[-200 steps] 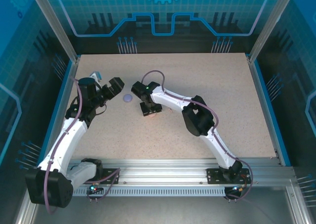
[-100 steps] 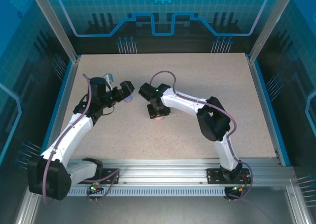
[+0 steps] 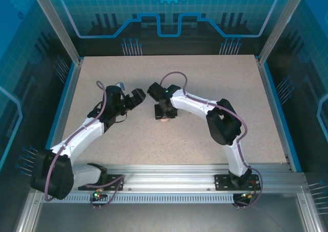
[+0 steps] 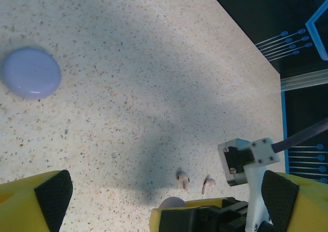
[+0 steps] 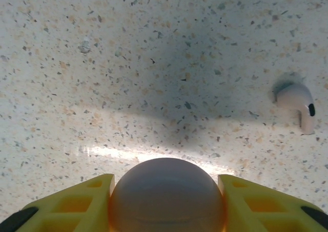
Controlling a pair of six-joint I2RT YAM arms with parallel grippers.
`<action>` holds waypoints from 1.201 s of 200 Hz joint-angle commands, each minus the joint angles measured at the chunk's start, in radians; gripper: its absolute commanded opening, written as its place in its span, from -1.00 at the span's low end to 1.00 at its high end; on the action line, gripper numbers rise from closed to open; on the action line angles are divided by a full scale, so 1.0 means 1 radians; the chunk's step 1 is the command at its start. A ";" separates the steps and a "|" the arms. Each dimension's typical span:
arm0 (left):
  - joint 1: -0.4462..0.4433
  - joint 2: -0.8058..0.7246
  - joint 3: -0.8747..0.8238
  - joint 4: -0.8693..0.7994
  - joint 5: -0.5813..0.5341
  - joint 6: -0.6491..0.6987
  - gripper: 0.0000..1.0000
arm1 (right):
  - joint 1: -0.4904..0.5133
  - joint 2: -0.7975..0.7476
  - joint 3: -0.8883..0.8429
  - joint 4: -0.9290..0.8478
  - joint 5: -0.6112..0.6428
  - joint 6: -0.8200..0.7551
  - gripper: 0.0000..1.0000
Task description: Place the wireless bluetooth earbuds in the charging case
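My open left gripper should keep moving in until it closes on the case's loose end (image 3: pixel 164 120), as the pink case (image 5: pixel 166 196) sticks out past my right gripper's fingers.
My right gripper (image 5: pixel 166 204) is shut on a round pale pink charging case (image 5: pixel 166 193), which is held above the table between its yellow fingers (image 5: pixel 77 201). One pale pink earbud (image 5: pixel 296 102) lies on the table to the right of it. In the left wrist view two pale pink earbuds (image 4: pixel 183 179) (image 4: pixel 207 184) lie side by side just beyond the held pink case (image 4: pixel 171 202). A closed purple case (image 4: pixel 31 73) sits at the upper left there. My left gripper (image 3: pixel 134 100) is open, hovering just left of the right gripper (image 3: pixel 164 115), nothing between its fingers (image 4: pixel 51 198).
The speckled table (image 3: pixel 215 99) stretches open to the right and far side. Blue rails and glass walls (image 3: pixel 274 99) bound it. The right arm's wrist block (image 4: pixel 246 157) stands close in front of my left gripper.
My left arm has swung right, toward the right gripper, and now covers the purple case in the top view. The right gripper shifted slightly right, still holding the pink case.
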 commanded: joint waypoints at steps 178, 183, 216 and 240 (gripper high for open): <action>-0.078 0.078 -0.158 0.244 -0.096 -0.111 0.97 | -0.142 0.136 0.207 0.021 -0.148 0.144 -0.09; -0.078 0.084 -0.165 0.260 -0.101 -0.108 0.98 | -0.146 0.140 0.209 0.021 -0.152 0.150 -0.09; -0.087 0.113 -0.207 0.375 -0.102 -0.095 0.97 | -0.171 0.158 0.215 0.036 -0.189 0.195 -0.09; -0.095 0.132 -0.231 0.458 -0.089 -0.083 0.97 | -0.182 0.168 0.227 0.038 -0.205 0.231 -0.08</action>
